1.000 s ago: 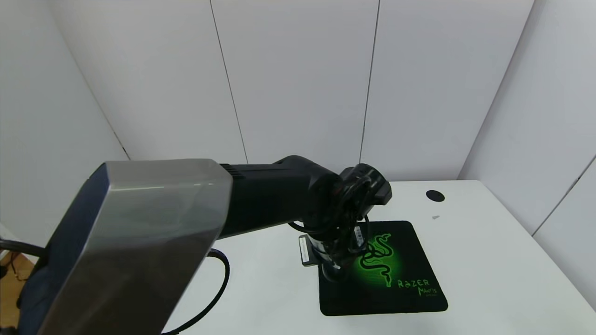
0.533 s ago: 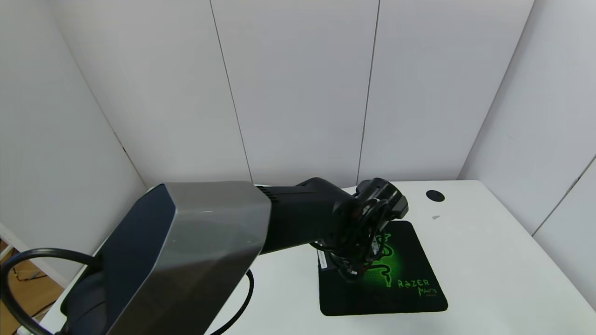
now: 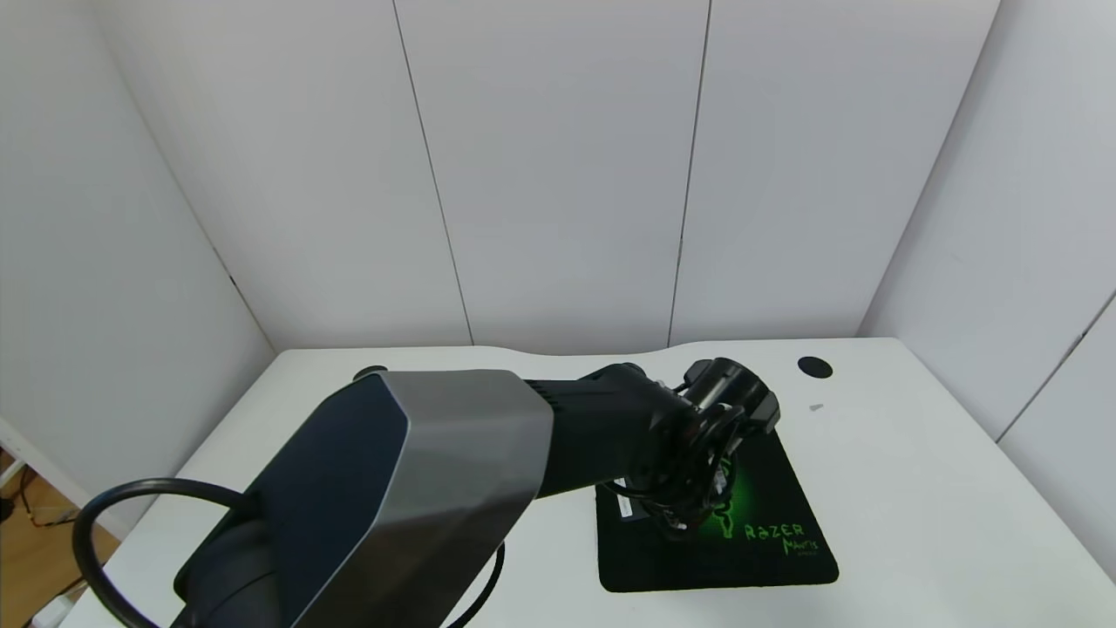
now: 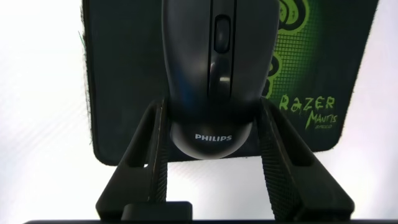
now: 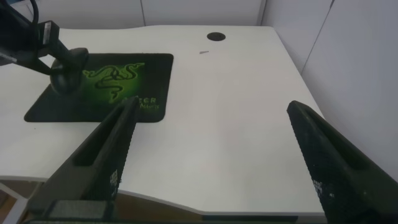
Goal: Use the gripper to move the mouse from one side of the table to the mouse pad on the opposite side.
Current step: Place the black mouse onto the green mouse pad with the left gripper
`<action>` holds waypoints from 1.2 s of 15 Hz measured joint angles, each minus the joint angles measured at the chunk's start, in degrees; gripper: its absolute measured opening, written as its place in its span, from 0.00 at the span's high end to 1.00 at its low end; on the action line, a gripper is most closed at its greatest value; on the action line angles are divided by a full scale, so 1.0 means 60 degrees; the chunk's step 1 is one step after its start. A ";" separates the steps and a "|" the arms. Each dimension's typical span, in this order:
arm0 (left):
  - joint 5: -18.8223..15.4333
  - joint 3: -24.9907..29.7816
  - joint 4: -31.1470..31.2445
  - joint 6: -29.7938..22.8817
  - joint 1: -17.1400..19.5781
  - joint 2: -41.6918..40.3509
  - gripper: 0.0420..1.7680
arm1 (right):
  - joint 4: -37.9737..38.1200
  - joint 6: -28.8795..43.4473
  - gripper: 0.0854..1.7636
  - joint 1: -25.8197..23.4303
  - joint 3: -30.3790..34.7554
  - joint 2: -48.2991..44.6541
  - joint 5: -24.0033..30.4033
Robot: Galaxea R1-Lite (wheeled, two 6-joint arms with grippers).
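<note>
The robot's left gripper should keep lowering the mouse (image 4: 219, 68), which hangs with its buttons up over the black mouse pad (image 3: 670, 556), until the mouse's base sits on the mouse pad, and then let go.
My left gripper (image 3: 684, 516) is over the left part of the black mouse pad (image 3: 785, 558) with the green snake logo. In the left wrist view the gripper (image 4: 214, 107) is shut on the glossy black mouse (image 4: 214, 62), its fingers (image 4: 272, 149) pressing the mouse's rear sides. The mouse hangs low over the pad (image 4: 124, 74), its tail past the pad's edge. The right wrist view shows the mouse (image 5: 65, 73) on or just above the pad (image 5: 146, 65). In the head view the arm hides the mouse. My right gripper (image 5: 212, 106) is open and empty near the table's front right edge.
The white table (image 3: 915, 488) has a round black grommet (image 3: 814, 367) at the back right and another (image 3: 370, 373) at the back left, half hidden by my left arm. White walls close the back and right sides. A black cable (image 3: 96, 523) loops off the left arm.
My left arm has swung right and lower with the mouse, from the pad's left edge to over the logo. The pad has not moved.
</note>
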 joint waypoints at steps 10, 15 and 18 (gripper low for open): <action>0.0000 -0.0041 -0.0374 0.0201 -0.0085 0.0565 0.51 | 0.0000 -0.0004 0.03 0.0000 0.0000 0.0000 0.0004; 0.0022 -0.0041 -0.0437 0.0209 -0.0055 0.0701 0.51 | 0.0004 0.0000 0.03 0.0000 0.0000 0.0000 0.0000; 0.0053 -0.0041 -0.0421 0.0209 -0.0055 0.0740 0.41 | 0.0000 -0.0004 0.03 0.0000 0.0000 0.0000 0.0000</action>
